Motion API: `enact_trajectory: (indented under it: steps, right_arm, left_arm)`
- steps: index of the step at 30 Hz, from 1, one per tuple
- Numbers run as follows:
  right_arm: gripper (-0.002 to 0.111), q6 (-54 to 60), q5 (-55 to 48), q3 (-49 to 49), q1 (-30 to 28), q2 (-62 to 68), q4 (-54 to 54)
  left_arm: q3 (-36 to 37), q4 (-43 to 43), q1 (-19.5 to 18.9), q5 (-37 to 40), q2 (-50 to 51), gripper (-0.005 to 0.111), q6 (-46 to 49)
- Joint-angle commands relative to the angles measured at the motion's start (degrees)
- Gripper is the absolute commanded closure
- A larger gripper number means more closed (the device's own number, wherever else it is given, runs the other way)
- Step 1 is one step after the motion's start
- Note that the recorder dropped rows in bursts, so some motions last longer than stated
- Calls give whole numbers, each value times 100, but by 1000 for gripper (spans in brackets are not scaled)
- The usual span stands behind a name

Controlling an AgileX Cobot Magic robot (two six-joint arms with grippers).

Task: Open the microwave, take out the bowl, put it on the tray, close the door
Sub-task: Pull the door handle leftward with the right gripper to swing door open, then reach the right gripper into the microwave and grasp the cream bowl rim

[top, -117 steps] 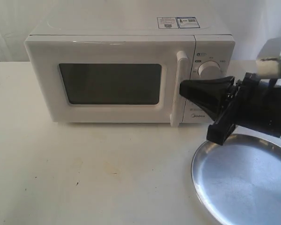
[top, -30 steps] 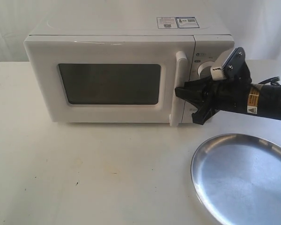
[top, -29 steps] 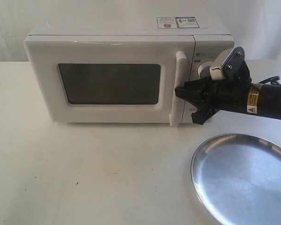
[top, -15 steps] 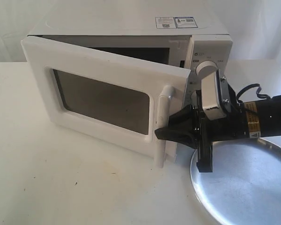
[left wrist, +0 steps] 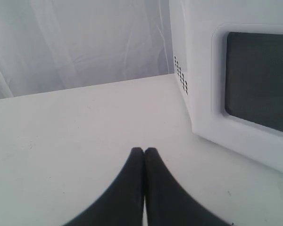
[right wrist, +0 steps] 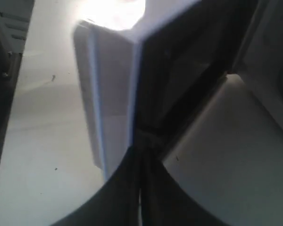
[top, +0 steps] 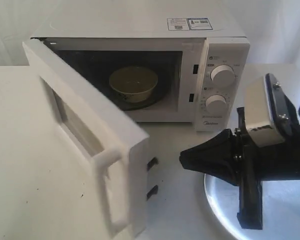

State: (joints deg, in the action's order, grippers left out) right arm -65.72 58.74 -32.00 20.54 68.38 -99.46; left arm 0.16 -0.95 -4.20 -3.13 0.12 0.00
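Observation:
My right gripper should keep going in and open at the bowl's rim [top: 154, 82], because the way past the door's free edge [top: 144, 186] to the cream bowl is clear.
The white microwave [top: 217, 52] stands at the back with its door [top: 80, 115] swung wide open toward the front left. The door's bar handle [top: 110, 192] is on the near side. A cream bowl [top: 133, 84] sits inside on the dark turntable. My right gripper [top: 182, 159] is shut and empty, hovering just right of the door's free edge, above the silver tray [top: 217, 210]. In the right wrist view the shut gripper [right wrist: 140, 143] points at the door edge [right wrist: 108, 94]. My left gripper [left wrist: 144, 151] is shut over the bare table, beside the door's window [left wrist: 259, 80]; the exterior view does not show it.
The microwave's two dials [top: 222, 75] face front at the right. Door latches [top: 151, 176] stick out from the door's inner edge toward the right gripper. The right arm's body [top: 270, 150] covers much of the tray. White curtain hangs behind the table.
The door has swung from partly open to wide open, and the bowl inside now shows. The right gripper is no longer at the handle and sits lower, over the tray.

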Motion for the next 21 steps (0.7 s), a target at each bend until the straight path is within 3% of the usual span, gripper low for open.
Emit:
enact_trajectory:
  steps: [1, 3, 4, 5, 15, 21]
  right_arm:
    - [108, -361, -1334, 473, -8, -908, 664]
    - [108, 249, -2275, 722, 3, -999, 2362]
    - [108, 1430, -2223, 882, 3, -918, 3330]
    - [108, 1855, -2060, 940, 3, -842, 3648]
    - [108, 3493, -696, 247, 202, 1547, 5060]
    - [108, 4621, -1500, -957, 1025, 2644, 5709]
  left_arm:
    - [-16, 45, -1, -29, -12, 107, 0]
    - [-16, 45, -1, -29, -12, 107, 0]
    - [-16, 45, -1, -29, -12, 107, 0]
    - [-16, 45, -1, -29, -12, 107, 0]
    - [-16, 45, -1, -29, -12, 107, 0]
    - [-16, 45, -1, -29, -12, 107, 0]
